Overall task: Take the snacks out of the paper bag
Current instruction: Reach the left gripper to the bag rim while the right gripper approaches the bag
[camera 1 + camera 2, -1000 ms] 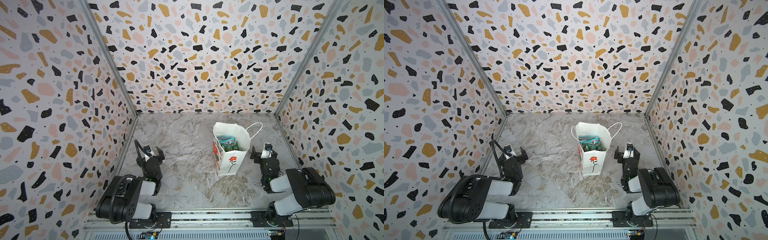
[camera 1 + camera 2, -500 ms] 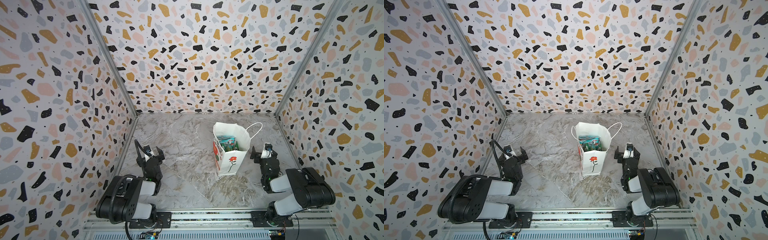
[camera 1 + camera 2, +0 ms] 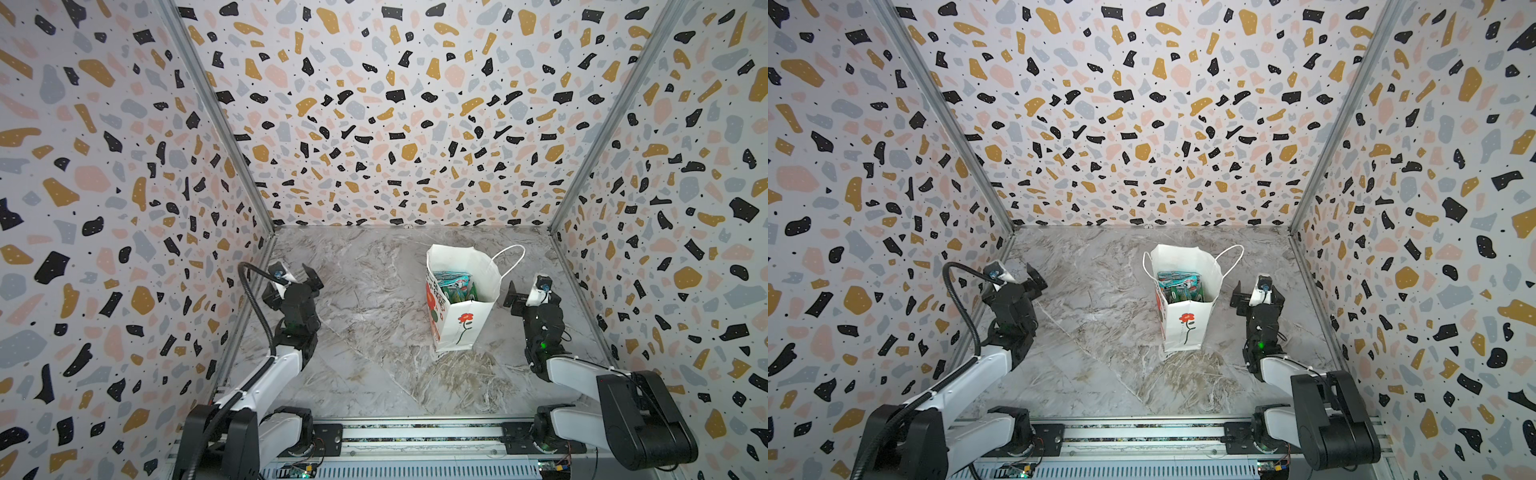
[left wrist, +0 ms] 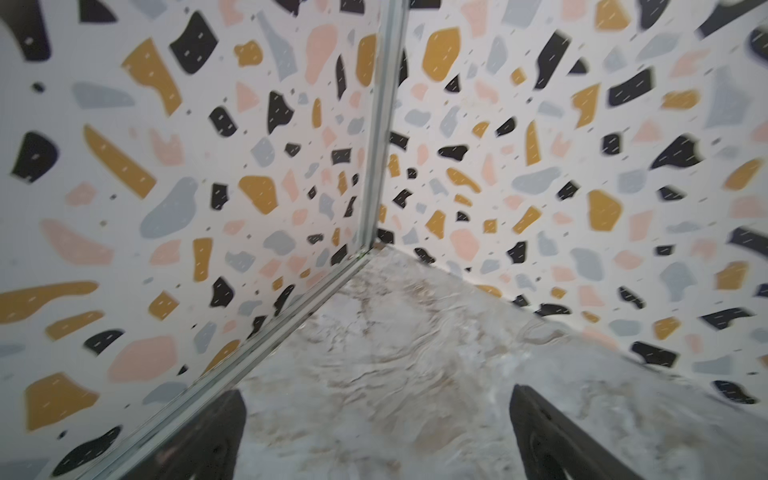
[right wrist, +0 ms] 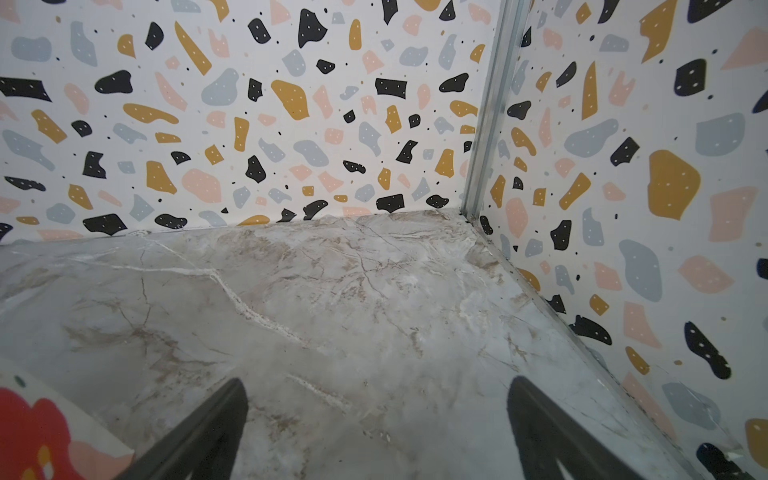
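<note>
My left gripper should take the bag's handle (image 3: 1145,262) nearest it and tip the bag's opening toward my right gripper, because the paper bag stands upright with the snacks deep inside (image 3: 1180,287).
The white paper bag (image 3: 465,328) (image 3: 1187,332) stands upright right of the middle, mouth open and a red flower on its near narrow side. Inside it the snacks (image 3: 453,286) (image 3: 1179,286) show as teal and green pouches on edge. My left gripper (image 3: 296,275) (image 3: 1017,277) hovers by the left wall, far from the bag, open and empty (image 4: 378,392). Just right of the bag, my right gripper (image 3: 532,287) (image 3: 1258,286) is open with nothing between its fingers (image 5: 378,382). The right wrist view catches a corner of the bag (image 5: 37,428) and its red print.
Terrazzo-print walls close in the marble floor (image 3: 365,299) on the left, back and right. One cord handle (image 3: 509,259) of the bag loops toward the right arm. A metal rail (image 3: 415,432) with both arm bases runs along the front edge.
Both arms have lifted off their folded rest, the left one more, and its wrist view is blurred. The bag and pouches stay where they were.
</note>
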Controlling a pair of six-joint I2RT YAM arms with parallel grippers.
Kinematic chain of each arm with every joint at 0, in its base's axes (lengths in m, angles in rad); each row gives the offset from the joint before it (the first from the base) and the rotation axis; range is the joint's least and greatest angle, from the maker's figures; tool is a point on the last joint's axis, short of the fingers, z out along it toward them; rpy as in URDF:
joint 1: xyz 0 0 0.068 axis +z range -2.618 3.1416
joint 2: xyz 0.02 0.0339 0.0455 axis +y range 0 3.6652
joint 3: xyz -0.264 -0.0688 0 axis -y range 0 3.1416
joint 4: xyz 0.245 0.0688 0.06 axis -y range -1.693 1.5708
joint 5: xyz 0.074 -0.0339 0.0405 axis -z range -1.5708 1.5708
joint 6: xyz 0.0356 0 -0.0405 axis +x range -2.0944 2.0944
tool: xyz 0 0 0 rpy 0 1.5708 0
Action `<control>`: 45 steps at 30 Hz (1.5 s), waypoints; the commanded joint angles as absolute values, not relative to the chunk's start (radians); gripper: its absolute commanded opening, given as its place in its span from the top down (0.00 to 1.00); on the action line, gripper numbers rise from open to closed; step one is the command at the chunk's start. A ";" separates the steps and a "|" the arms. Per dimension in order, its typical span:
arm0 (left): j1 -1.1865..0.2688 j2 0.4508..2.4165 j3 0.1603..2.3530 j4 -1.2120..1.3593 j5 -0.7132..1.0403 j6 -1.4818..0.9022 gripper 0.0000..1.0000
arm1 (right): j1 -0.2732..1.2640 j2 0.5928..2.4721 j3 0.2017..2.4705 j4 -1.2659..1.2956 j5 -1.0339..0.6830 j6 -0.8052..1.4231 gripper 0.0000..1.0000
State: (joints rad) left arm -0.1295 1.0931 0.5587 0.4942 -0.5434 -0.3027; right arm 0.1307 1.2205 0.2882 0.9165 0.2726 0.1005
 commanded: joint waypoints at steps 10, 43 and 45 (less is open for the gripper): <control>-0.461 1.056 1.044 -0.011 0.051 -0.482 0.00 | 0.138 1.035 0.378 0.369 -0.097 0.332 0.01; -0.874 1.368 1.235 0.164 -0.263 -0.556 0.54 | 0.150 1.021 0.311 0.373 -0.240 0.345 0.01; -0.873 1.373 1.234 0.172 -0.266 -0.555 0.63 | 0.152 1.025 0.314 0.370 -0.247 0.345 0.01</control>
State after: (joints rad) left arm -0.8711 1.3712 1.1976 0.1112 -0.2394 -0.5629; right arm 0.1463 1.0210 0.3058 0.3737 -0.2253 0.3363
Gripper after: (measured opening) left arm 0.371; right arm 0.990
